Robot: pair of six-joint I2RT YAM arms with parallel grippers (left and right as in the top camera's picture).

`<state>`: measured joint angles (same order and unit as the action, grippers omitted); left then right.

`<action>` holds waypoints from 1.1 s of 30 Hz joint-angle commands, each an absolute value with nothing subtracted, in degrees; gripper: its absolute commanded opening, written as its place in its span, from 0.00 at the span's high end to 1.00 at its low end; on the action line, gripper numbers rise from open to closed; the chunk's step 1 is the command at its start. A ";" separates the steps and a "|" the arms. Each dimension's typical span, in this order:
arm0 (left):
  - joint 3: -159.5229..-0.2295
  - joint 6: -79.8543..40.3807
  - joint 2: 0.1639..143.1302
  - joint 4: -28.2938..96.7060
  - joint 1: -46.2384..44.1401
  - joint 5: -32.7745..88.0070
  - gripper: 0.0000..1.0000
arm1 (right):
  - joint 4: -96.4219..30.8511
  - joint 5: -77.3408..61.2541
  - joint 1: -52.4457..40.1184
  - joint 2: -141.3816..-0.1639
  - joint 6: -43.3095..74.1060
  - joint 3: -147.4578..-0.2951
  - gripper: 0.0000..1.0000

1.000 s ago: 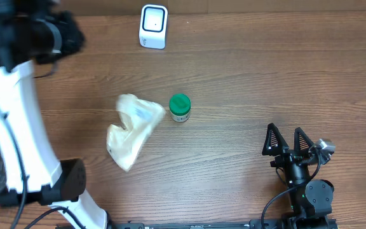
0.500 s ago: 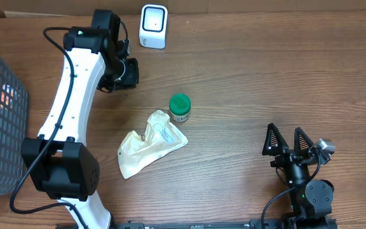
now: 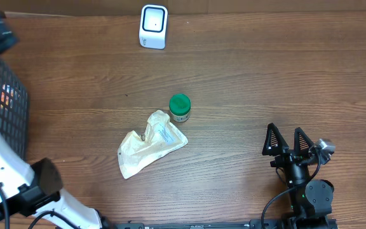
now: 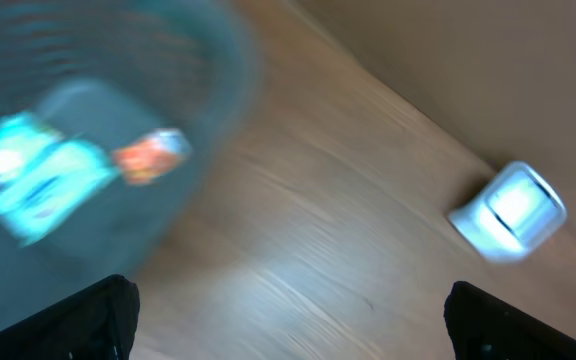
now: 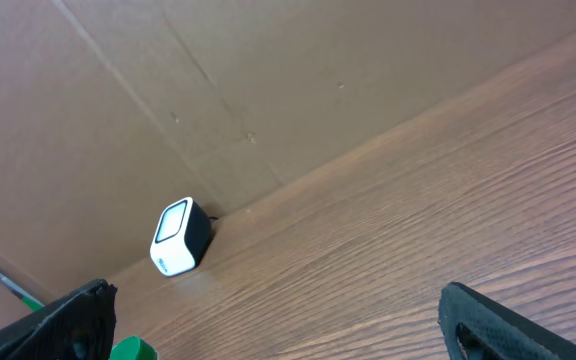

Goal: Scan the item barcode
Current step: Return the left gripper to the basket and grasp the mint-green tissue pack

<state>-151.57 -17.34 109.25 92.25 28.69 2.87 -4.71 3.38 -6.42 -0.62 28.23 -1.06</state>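
Observation:
I should keep moving my left gripper into the open basket with its fingers open until they are on both sides of the packet's edge, because the green packet lies uncovered in there.
The white barcode scanner stands at the table's far edge, also seen in the blurred left wrist view as the scanner and in the right wrist view as the scanner. Two items lie mid-table: a cream pouch lying flat and a small green-capped jar, whose cap shows in the right wrist view. My left gripper is open and empty, over the table beside the basket. My right gripper rests open at the near right, holding nothing.
A dark wire basket with colourful packets inside stands at the left edge, and the basket fills the left of the left wrist view. My white left arm rises along the left side. A cardboard wall backs the table.
My left arm has swung from beside the scanner to the far left by the basket. The pouch lies lower and further right than a second ago. The right arm has not moved.

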 commanded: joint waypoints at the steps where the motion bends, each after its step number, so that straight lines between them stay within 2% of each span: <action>1: -150.41 -24.12 109.60 92.64 41.67 1.48 0.00 | -4.47 3.57 -6.26 -0.16 27.62 -0.47 0.00; 4: -147.87 -24.93 111.92 92.68 49.01 1.93 0.01 | -4.47 3.57 -6.26 -0.16 27.62 -0.47 0.00; 7: -144.22 -24.93 114.19 92.03 50.72 1.87 0.03 | -4.47 3.57 -6.24 -0.16 27.62 -0.47 0.00; 10: -138.98 -24.86 115.87 89.80 50.89 1.91 0.05 | -4.47 3.57 -6.26 -0.16 27.62 -0.47 0.00; 18: -115.39 -17.04 116.51 74.67 50.98 -0.84 0.05 | -4.47 3.57 -6.24 -0.16 27.62 -0.47 0.00; 24: -106.41 -11.97 116.53 66.13 50.98 -3.40 0.03 | -4.47 3.57 -6.26 -0.16 27.62 -0.47 0.00; 33: -96.51 -3.09 116.60 51.05 50.98 -3.03 0.07 | -4.47 3.57 -6.24 -0.16 27.62 -0.47 0.00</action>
<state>-99.53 -7.11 116.44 53.39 51.00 -2.42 -4.73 3.38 -6.39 -0.62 28.23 -1.06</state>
